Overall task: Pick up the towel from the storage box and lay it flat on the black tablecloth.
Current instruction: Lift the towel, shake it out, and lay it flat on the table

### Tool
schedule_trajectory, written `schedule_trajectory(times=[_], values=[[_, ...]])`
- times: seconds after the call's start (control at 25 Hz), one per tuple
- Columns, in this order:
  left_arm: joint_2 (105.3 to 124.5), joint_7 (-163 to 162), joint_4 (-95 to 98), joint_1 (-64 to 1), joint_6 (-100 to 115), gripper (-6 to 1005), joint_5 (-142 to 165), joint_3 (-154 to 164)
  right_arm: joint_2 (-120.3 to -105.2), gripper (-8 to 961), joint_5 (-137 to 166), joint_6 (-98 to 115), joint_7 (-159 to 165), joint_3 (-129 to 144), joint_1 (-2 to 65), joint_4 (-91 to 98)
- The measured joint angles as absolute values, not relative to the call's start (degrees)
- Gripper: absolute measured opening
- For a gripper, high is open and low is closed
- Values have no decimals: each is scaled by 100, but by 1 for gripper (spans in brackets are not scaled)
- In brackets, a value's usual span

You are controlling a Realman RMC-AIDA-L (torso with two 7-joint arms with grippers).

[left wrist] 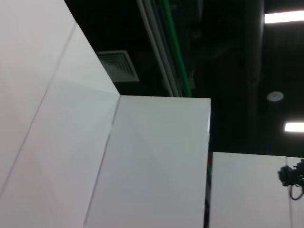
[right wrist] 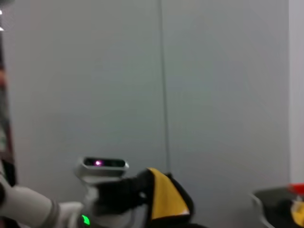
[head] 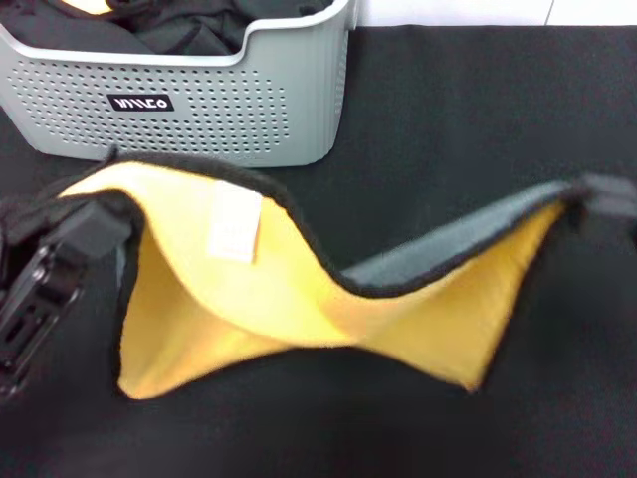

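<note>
The towel sags (head: 348,311) between the robot's grippers, so the robot should pull the towel's held corners back toward itself, then bring them down toward the storage box (head: 299,134) to spread the towel out.
The yellow-orange towel (head: 299,299) with black edging and a white tag hangs stretched between my two grippers, sagging in the middle just above the black tablecloth (head: 468,110). Part of its grey reverse side shows near the right end. My left gripper (head: 92,217) is shut on the towel's left corner, and my right gripper (head: 605,197) is shut on its right corner. The light grey storage box (head: 199,110) stands at the back left. The right wrist view shows my left gripper (right wrist: 130,192) farther off, holding a towel corner (right wrist: 165,199).
A black fabric garment (head: 189,30) lies inside the storage box. The tablecloth extends in front of and to the right of the box. The left wrist view shows white panels (left wrist: 142,161), a dark ceiling and, at the right edge, a black piece of a robot arm.
</note>
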State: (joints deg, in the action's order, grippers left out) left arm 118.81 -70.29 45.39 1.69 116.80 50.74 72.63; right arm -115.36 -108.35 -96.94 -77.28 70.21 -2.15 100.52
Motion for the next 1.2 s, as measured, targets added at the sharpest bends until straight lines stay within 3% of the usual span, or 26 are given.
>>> schedule_trajectory(times=[0.32, 0.68, 0.92, 1.08, 1.2], values=[[11866, -6907, 4600, 633, 11681, 1, 4781, 7810, -11547, 81, -11250, -10157, -7863, 6919, -812, 9835], [11856, -6286, 4019, 732, 11681, 2, 5041, 7935, -11539, 86, -11127, -10198, -8199, 7237, -842, 8733], [11786, -5587, 3946, 973, 11689, 2, 5067, 8130, -11448, 89, -11261, -10239, -8537, 7531, -818, 8109], [11785, -5119, 3838, 787, 11686, 2, 5076, 8213, -11404, 91, -11318, -10242, -8856, 7732, -556, 7654], [11827, -4965, 3150, 223, 11662, 2, 5059, 7966, -11419, 93, -11319, -10229, -8995, 7622, -82, 6857]])
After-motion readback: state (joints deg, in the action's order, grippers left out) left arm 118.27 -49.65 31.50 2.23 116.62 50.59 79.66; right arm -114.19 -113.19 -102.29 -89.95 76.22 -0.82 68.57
